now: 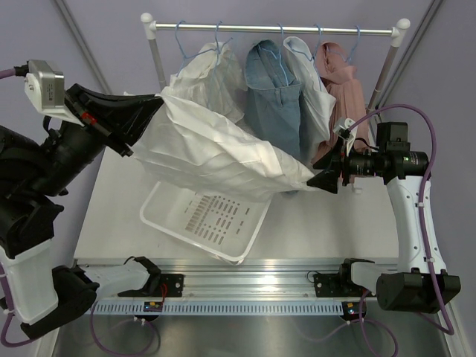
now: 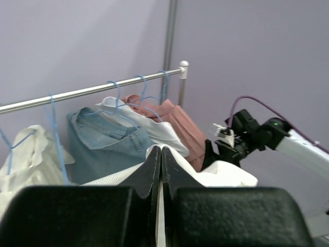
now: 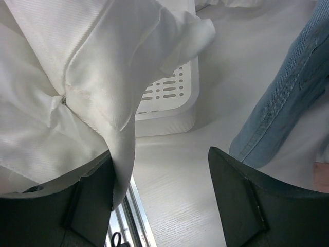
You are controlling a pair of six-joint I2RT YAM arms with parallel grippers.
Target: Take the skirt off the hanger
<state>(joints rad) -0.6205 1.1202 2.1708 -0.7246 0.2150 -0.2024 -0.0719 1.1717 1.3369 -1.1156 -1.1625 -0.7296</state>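
The robot's left gripper should keep lowering the skirt into the white basket (image 1: 219, 223) and let go of it there, as the skirt's end (image 1: 299, 177) is loose on the open right gripper.
A white skirt (image 1: 216, 152) stretches in the air across the table, from my left gripper (image 1: 149, 111) down to my right gripper (image 1: 321, 172). In the left wrist view the left gripper (image 2: 161, 150) is shut on a thin fold of the skirt (image 2: 226, 175). The right gripper (image 3: 159, 154) stands open, and the skirt's (image 3: 77, 67) end drapes over its left finger (image 3: 92, 195) with nothing between the jaws. The skirt's upper edge lies against a white garment (image 1: 204, 74) on the leftmost blue hanger (image 1: 181, 41). I cannot tell whether the two are joined.
A rail (image 1: 297, 30) at the back carries a denim garment (image 1: 271, 97), another white one (image 1: 316, 89) and a pink one (image 1: 342, 82) on blue hangers. A white slotted basket (image 1: 204, 219) lies tilted on the table under the skirt.
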